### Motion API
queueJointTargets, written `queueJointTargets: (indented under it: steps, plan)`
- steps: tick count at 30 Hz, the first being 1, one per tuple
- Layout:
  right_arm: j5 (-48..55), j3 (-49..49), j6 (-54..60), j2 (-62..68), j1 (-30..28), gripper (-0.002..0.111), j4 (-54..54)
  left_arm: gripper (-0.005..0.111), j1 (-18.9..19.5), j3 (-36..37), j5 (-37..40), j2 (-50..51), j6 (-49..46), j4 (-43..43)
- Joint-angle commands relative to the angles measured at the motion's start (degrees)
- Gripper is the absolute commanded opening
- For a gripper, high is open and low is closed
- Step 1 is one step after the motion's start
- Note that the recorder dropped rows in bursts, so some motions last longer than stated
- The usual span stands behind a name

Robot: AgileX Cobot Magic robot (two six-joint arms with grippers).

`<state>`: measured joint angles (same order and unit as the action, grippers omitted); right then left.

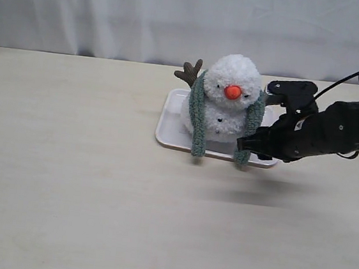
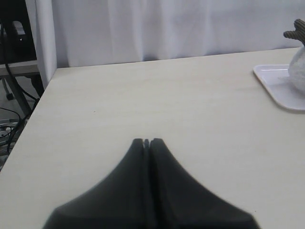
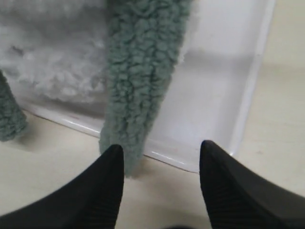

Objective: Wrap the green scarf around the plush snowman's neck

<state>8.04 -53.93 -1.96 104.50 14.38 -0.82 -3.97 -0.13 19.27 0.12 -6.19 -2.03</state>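
Observation:
I should move my open right gripper over and center its fingers around the green scarf before closing, because the nearer scarf end hangs beside one finger.
The plush snowman stands upright on a white tray. The green scarf lies round its neck, and both ends hang down its front to the tray's near rim. My right gripper is low at the tray's near right corner, open. In the right wrist view the nearer scarf end hangs just beyond the open right gripper, close to one fingertip, with nothing between the jaws. My left gripper is shut and empty over bare table, far to the left of the snowman.
The tray's rim runs just ahead of the right fingers. A white curtain hangs behind the table. The table's left edge shows in the left wrist view, with cables beyond it.

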Motion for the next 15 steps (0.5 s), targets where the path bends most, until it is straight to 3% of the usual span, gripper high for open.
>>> queueJointTargets:
  steps: [1, 15]
  plan:
    - [-3.85, 0.31, 1.31, 1.33, 3.18, 0.047, -0.19, 0.000, 0.21, 0.13, -0.75, -0.12, 0.29, -0.16]
    - [-9.44, -0.71, -1.93, 6.69, 3.43, 0.047, -1.91, 0.000, 0.21, 0.13, -0.75, -0.12, 0.29, -0.16]
